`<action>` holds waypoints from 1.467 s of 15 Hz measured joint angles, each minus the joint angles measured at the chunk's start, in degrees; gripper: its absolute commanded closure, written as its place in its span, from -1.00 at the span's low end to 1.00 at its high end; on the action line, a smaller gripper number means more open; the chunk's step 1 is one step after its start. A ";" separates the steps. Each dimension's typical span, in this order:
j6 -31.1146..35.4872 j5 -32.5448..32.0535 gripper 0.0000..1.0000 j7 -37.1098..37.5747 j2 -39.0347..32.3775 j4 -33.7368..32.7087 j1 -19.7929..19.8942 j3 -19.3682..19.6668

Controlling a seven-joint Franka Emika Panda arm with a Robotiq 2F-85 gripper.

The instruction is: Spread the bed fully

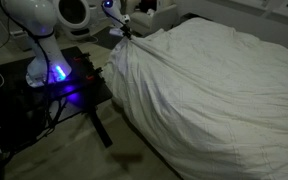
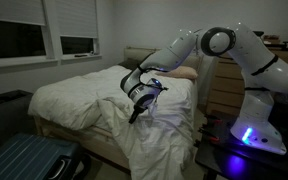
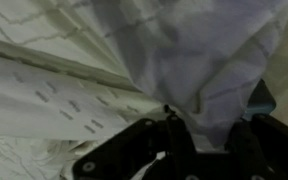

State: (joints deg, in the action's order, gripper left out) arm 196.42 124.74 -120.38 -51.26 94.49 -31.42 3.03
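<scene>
My gripper holds the bunched fold (image 1: 131, 40), the duvet stretching from it across the bed, so I keep pulling until the fold clears the bed's side, then release.
The bed (image 1: 224, 90) fills most of one exterior view and less than half of the other, covered by a white wrinkled duvet (image 2: 84, 100). My gripper (image 1: 124, 27) is at the bed's near corner and is shut on a bunched fold of the duvet, lifting it into a peak. In an exterior view the gripper (image 2: 139, 100) hangs over the side of the bed with cloth pulled up to it. In the wrist view the duvet (image 3: 199, 60) rises from between the dark fingers (image 3: 199, 135) and hides the fingertips.
The small black table (image 1: 69, 85) with blue light holds my arm base (image 1: 46, 60) beside the bed. A wooden dresser (image 2: 224, 85) stands behind the arm. A ribbed dark case (image 2: 29, 160) lies on the floor by the bed. A window (image 2: 24, 40) is behind.
</scene>
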 measured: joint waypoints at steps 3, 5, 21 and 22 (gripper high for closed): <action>-0.05 0.00 0.95 -0.25 2.53 4.97 -2.07 -0.14; -0.05 0.01 0.95 -0.25 4.72 9.03 -4.60 0.77; -0.49 0.70 -0.13 -0.19 18.98 28.60 -23.26 7.14; -1.21 0.79 -0.30 0.13 20.08 28.57 -24.44 5.41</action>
State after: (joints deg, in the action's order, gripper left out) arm 195.21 125.53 -120.25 -31.18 123.06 -55.86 8.44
